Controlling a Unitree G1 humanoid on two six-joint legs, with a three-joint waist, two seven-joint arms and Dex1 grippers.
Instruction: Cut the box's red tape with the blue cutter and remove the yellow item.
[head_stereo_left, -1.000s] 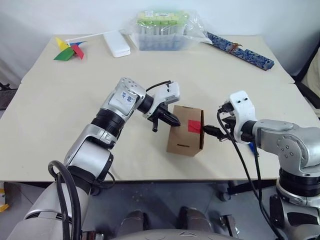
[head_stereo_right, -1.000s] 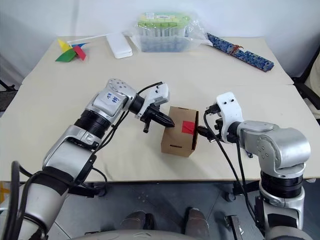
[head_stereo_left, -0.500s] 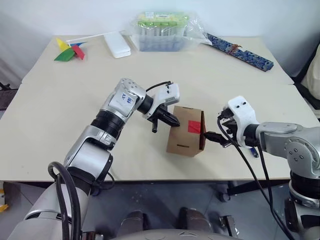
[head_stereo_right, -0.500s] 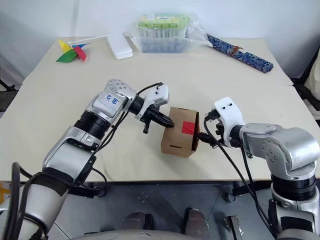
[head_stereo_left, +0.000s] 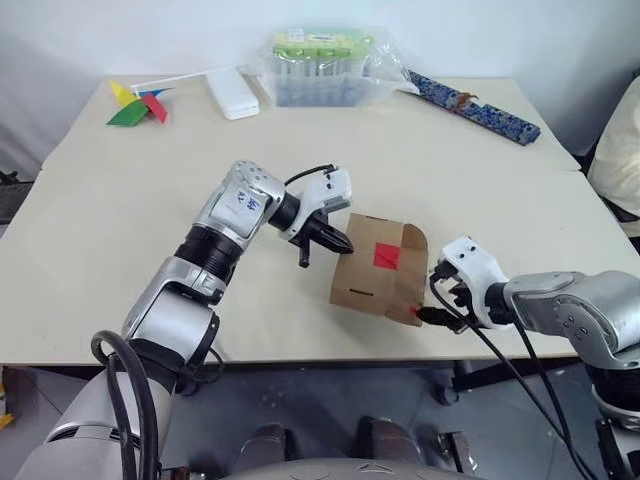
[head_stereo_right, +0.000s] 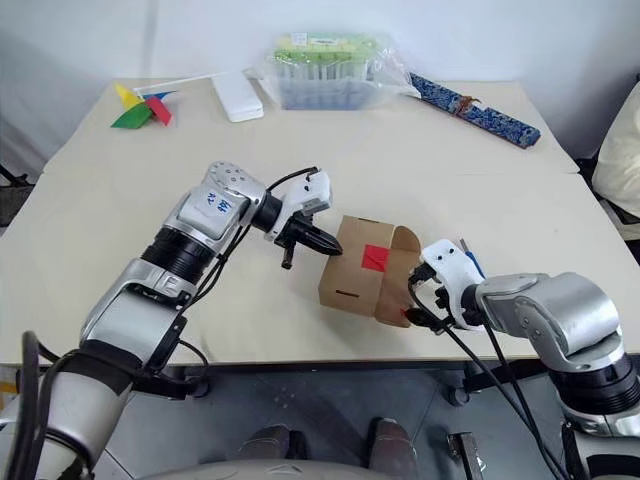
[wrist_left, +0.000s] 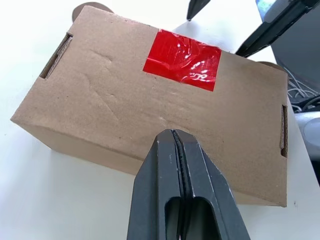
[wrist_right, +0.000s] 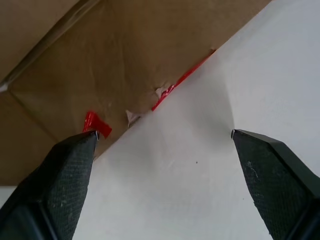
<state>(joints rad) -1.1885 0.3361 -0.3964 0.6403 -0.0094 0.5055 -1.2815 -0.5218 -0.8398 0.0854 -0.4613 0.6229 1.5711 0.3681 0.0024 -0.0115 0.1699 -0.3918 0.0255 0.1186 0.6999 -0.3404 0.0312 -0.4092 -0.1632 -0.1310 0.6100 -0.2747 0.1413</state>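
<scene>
The end flap (head_stereo_left: 409, 272) has torn red scraps (head_stereo_left: 416, 311) along its loose edge, so I expect it to swing the whole lid open and uncover the yellow item when the robot pulls the flap.
The brown box (head_stereo_left: 365, 278) sits mid-table with the red tape (head_stereo_left: 386, 257) on its top face. Its right end flap (head_stereo_left: 414, 262) stands swung open, with torn red scraps along its lower edge (wrist_right: 177, 82). My left gripper (head_stereo_left: 338, 241) is shut and empty, its tips against the box's upper left edge (wrist_left: 172, 134). My right gripper (head_stereo_left: 441, 304) is open and empty, low at the box's near right corner, straddling the flap's edge (wrist_right: 164, 133). A blue sliver behind my right wrist (head_stereo_right: 468, 260) may be the blue cutter. The yellow item is hidden.
At the back stand a clear tub with green lids (head_stereo_left: 322, 62), a white flat case (head_stereo_left: 232, 90), a paper pinwheel (head_stereo_left: 135, 103) at the far left and a dark blue patterned strip (head_stereo_left: 468, 104) at the far right. The table's near edge (head_stereo_left: 300, 352) runs just below the box.
My right gripper dropped down and back from the taped end to the box's near right corner. The right end flap swung open. My left gripper stayed put.
</scene>
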